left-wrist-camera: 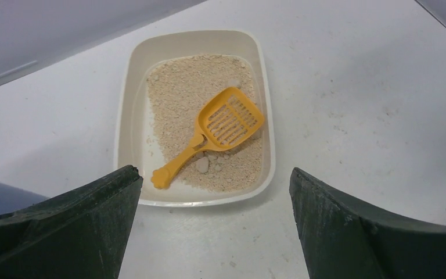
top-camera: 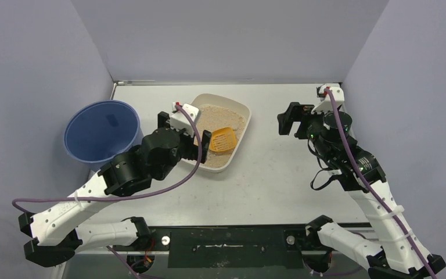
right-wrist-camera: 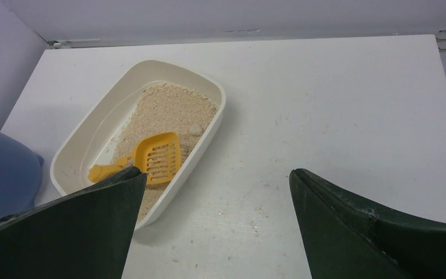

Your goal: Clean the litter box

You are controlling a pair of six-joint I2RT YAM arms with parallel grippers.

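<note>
The blue bucket's rim (top-camera: pixel 139 123) stands clear of the litter box, so I'll continue to move my open left gripper toward that rim until its fingers straddle it and close.
The cream litter box (top-camera: pixel 242 108) sits mid-table, slightly left, with tan granules inside. An orange slotted scoop (top-camera: pixel 222 139) lies on the granules, its handle toward the box's near-left corner. In the left wrist view the litter box (left-wrist-camera: pixel 194 38) and scoop (left-wrist-camera: pixel 223 125) lie just ahead, with a pale lump (left-wrist-camera: pixel 202 165) beside the handle. My left gripper (top-camera: pixel 184 136) hovers over the box's near-left side, open and empty (left-wrist-camera: pixel 213 171). My right gripper (top-camera: pixel 287 119) is open and empty to the right of the box, above bare table (right-wrist-camera: pixel 217 171). From there the litter box (right-wrist-camera: pixel 151 67) and scoop (right-wrist-camera: pixel 154 157) show at left.
A tall round blue bucket (top-camera: pixel 101 131) stands left of the litter box, close to the left arm. Grey walls close in the table at the left, back and right. Scattered grains lie on the table (right-wrist-camera: pixel 337 154) to the right of the box.
</note>
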